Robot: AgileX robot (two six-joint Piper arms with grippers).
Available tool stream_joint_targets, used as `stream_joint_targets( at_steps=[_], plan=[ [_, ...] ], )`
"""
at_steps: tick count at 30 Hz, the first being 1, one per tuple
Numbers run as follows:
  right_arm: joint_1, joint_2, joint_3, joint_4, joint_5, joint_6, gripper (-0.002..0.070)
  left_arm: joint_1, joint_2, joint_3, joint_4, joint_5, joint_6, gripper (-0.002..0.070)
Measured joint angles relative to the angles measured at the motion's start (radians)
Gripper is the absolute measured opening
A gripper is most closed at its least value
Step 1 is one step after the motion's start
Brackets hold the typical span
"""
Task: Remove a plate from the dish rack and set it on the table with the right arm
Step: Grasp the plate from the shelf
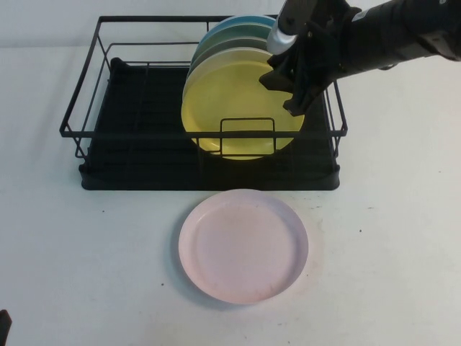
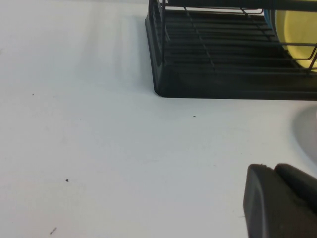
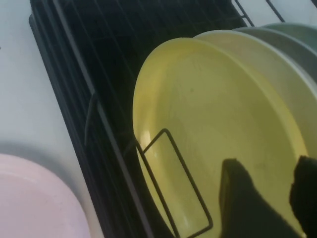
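Observation:
The right gripper's open fingers are lined up across the pale-yellow plate's rim (image 3: 289, 118), so the robot should keep moving gently toward it until the plate's rim is between the fingers, and then close them.
The pale-yellow plate (image 1: 230, 108) stands on edge at the front of a row of plates in the black wire dish rack (image 1: 144, 144). My right gripper (image 1: 292, 90) is open at the plate's upper right rim. In the right wrist view one finger (image 3: 240, 198) lies over the plate's face (image 3: 208, 124) and the other sits at its rim, with yellow showing between them. My left gripper (image 2: 270, 168) is shut and empty, low over the white table (image 1: 86, 252) left of the rack (image 2: 223, 74).
A pale-pink plate (image 1: 243, 245) lies flat on the table just in front of the rack. A cream plate, a grey-green plate and a teal plate (image 1: 238, 32) stand behind the yellow one. The rack's left half holds nothing.

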Motion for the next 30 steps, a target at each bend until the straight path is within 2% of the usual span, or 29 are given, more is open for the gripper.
stream_joint_targets(
  at_steps=[30],
  plan=[
    [0.000,0.099,-0.057,0.010,-0.092,-0.100,0.0213,0.000,0.000,0.000,0.002,0.000,0.000,-0.0004]
  ],
)
